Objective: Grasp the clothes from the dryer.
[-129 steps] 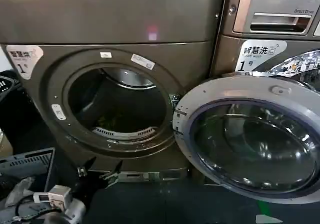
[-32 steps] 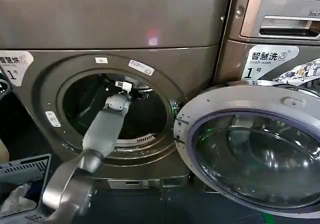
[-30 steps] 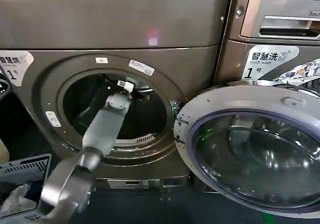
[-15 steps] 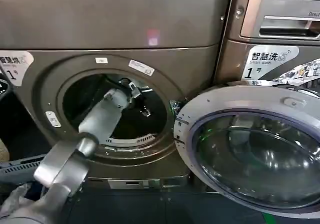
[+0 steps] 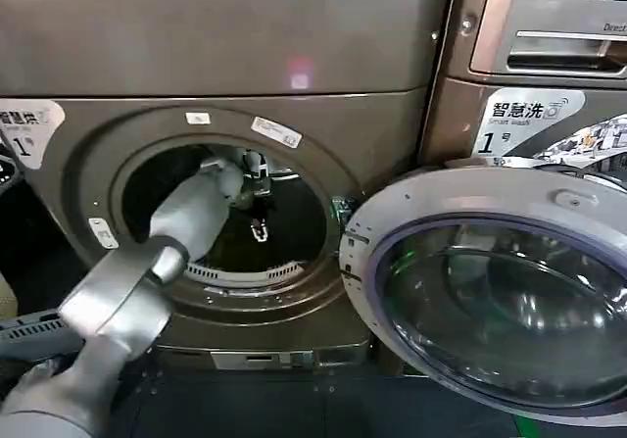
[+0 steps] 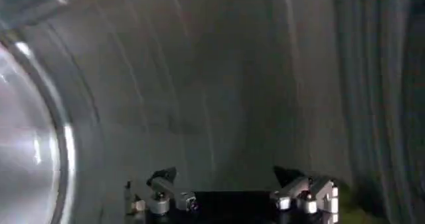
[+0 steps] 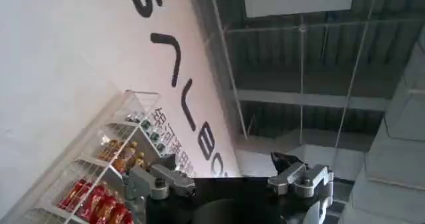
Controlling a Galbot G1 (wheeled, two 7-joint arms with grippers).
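Observation:
A soft yellow-green sliver shows beside one finger, so the clothes will come up as a bigger limp piece that hangs down when I lift.
The bronze-grey dryer stands with its round porthole open. My left arm reaches through the opening, and the left gripper hangs fingers-down inside the dark drum. In the left wrist view the left gripper is open, its two fingers wide apart with nothing between them, facing the ribbed drum wall. A sliver of yellow-green, probably the clothes, shows beside one finger at that view's edge. In the head view the arm and the drum's shadow hide the clothes. My right gripper is parked open, pointing up at a wall and ceiling.
The dryer's glass door is swung open to the right, in front of the LG machine. A grey basket's edge sits low on the left beside my arm. The porthole rim rings the left forearm.
The left arm has gone from in front of the dryer into the drum. Over the last second the gripper turned downward and moved deeper and lower.

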